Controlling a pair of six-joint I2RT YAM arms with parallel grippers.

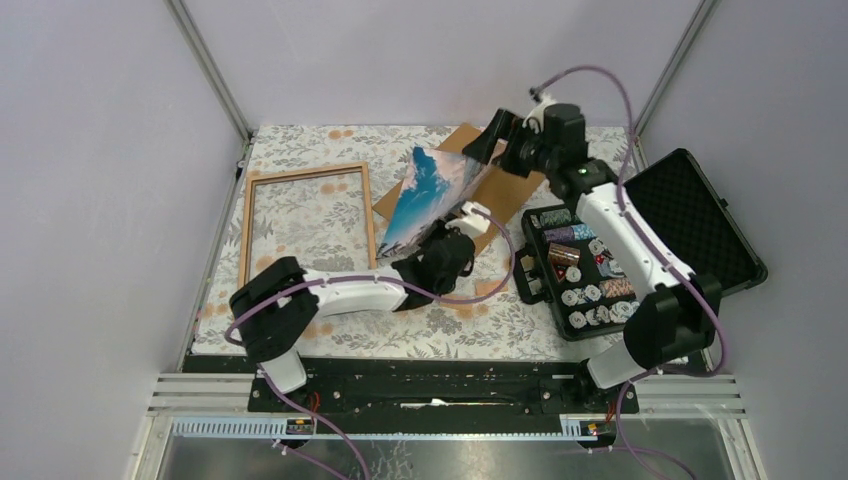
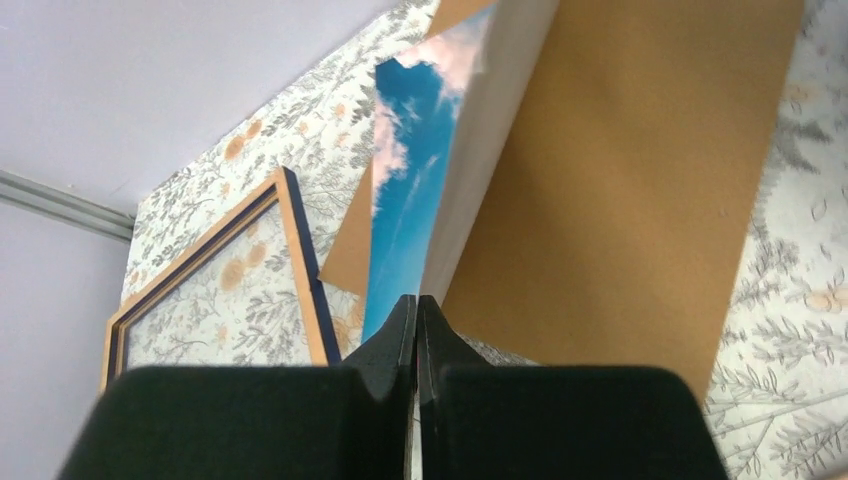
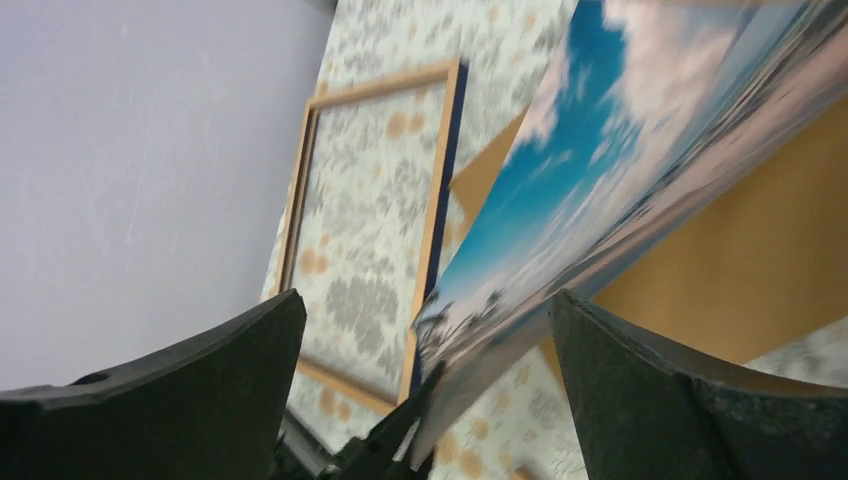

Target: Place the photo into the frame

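I should move my right gripper back while my left gripper turns the photo face down into the frame [image 1: 310, 245], because the photo's printed side [image 1: 426, 194] tilts up in my left gripper.
The photo [image 1: 428, 192], a glossy print of a blue sky with clouds, stands tilted on its near edge above the brown backing board [image 1: 459, 140]. My left gripper [image 1: 437, 241] is shut on the photo's near edge; in the left wrist view the jaws [image 2: 417, 312] meet on the sheet, its blue face [image 2: 408, 215] to the left and its white back to the right. My right gripper [image 1: 492, 137] is open near the photo's far upper corner, not touching it; its fingers [image 3: 230, 360] stand wide apart with the photo [image 3: 600, 150] beyond them. The frame [image 1: 371, 215] lies flat at the left, wood face up, and also shows in both wrist views [image 2: 300, 260] [image 3: 432, 210].
An open black case [image 1: 690, 215] with several poker chips [image 1: 585, 270] sits at the right, next to my right arm. The backing board [image 2: 620, 180] lies flat behind the photo. The floral cloth [image 1: 430, 330] covers the table. Grey walls enclose the back and sides.
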